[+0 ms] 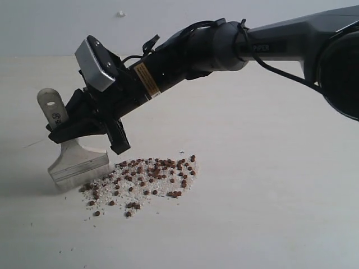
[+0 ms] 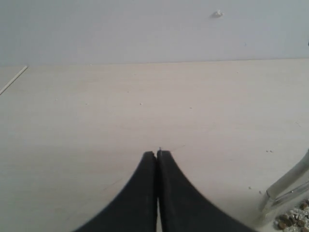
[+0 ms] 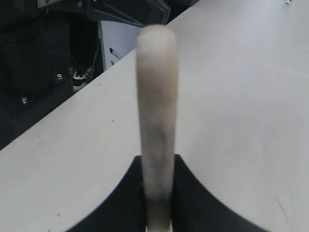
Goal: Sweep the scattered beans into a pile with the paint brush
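Observation:
My right gripper should swing round at the left side of the beans and turn the paint brush's broad side (image 1: 78, 167) toward them, because the paint brush's narrow edge (image 1: 108, 162) faces the beans now.
The paint brush (image 1: 77, 161) stands tilted on the table, silver ferrule and pale bristles down, holed wooden handle (image 1: 51, 107) up. My right gripper (image 1: 70, 128) reaches across from the right and is shut on that handle. In the right wrist view the handle (image 3: 155, 96) runs out between the black fingers (image 3: 128, 198). The beans (image 1: 148, 176), reddish-brown with whitish crumbs, lie in a loose patch just right of the bristles. My left gripper (image 2: 157, 153) is shut on nothing, well above bare table; the ferrule (image 2: 289, 186) and a few beans (image 2: 293, 220) show beside it.
The pale wooden table (image 1: 269, 168) stretches around the patch. A few stray beans (image 1: 96, 213) lie at its near left. The table's edge, with dark equipment (image 3: 38, 58) beyond it, shows in the right wrist view. A small white speck (image 1: 120, 14) sits far back.

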Available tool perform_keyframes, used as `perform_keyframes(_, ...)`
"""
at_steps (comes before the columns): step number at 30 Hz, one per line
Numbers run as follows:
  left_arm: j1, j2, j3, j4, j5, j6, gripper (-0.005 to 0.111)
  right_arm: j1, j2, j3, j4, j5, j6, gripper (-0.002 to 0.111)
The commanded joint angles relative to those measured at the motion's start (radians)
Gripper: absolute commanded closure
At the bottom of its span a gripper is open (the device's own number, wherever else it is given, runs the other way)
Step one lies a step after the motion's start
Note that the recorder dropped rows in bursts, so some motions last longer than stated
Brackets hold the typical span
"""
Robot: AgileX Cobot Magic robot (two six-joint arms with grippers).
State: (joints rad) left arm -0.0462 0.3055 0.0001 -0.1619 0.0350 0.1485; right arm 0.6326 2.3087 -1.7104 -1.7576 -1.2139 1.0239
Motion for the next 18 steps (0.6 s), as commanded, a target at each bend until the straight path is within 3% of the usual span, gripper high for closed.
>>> perform_keyframes(1, -0.002, -0.004, 0.000, -0.006, -0.003, 0.002, 0.107, -0.006, -0.068, -0.006, 0.013, -0.007, 0.009, 0.108)
perform_keyframes(6, -0.002, -0.004, 0.000, -0.006, -0.003, 0.002, 0.107, -0.006, -0.143, -0.006, 0.013, 0.048, 0.068, 0.108)
perform_keyframes(13, -0.002, -0.004, 0.000, -0.006, -0.003, 0.002, 0.107, -0.006, -0.263, 0.019, 0.013, 0.453, 0.617, 0.108)
perform_keyframes(18, -0.002, -0.004, 0.000, -0.006, -0.003, 0.002, 0.107, 0.042, -0.351, 0.146, 0.013, 0.832, 0.851, 0.108)
